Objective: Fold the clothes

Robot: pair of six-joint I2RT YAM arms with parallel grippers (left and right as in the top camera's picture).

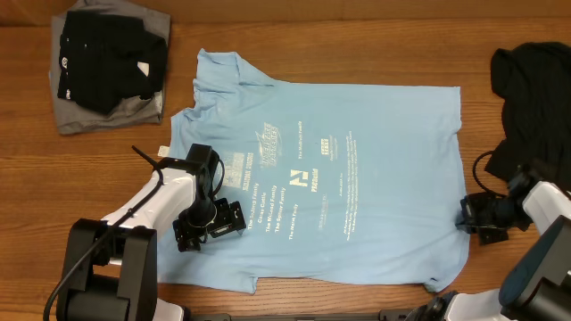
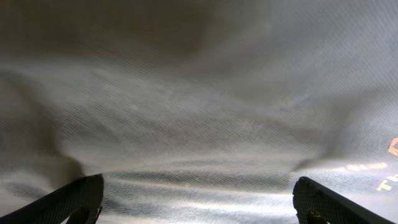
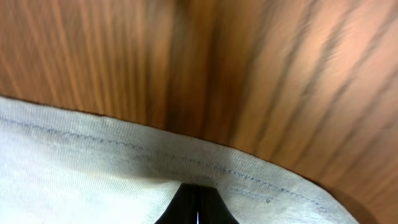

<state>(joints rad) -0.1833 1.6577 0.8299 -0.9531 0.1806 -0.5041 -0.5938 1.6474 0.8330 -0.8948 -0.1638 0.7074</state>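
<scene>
The T-shirt's flat lettered front (image 1: 255, 229) is under my left gripper's open fingers, which are away from the T-shirt's edge, so next I pull back and pinch the near sleeve's corner.
A light-blue T-shirt (image 1: 357, 178) with white lettering lies spread flat in the middle of the wooden table, collar to the left. My left gripper (image 1: 207, 218) is low over the shirt's lower left part. In the left wrist view its fingers (image 2: 199, 193) stand wide apart with the shirt fabric (image 2: 205, 112) close beneath. My right gripper (image 1: 477, 217) is at the shirt's right hem. In the right wrist view its fingers (image 3: 198, 190) are pressed together at the stitched hem (image 3: 124, 149), and the fabric puckers at their tips.
A folded stack of black and grey garments (image 1: 107, 62) lies at the back left. A crumpled black garment (image 1: 535, 98) lies at the back right, close to my right arm. Bare wood (image 3: 249, 74) borders the hem.
</scene>
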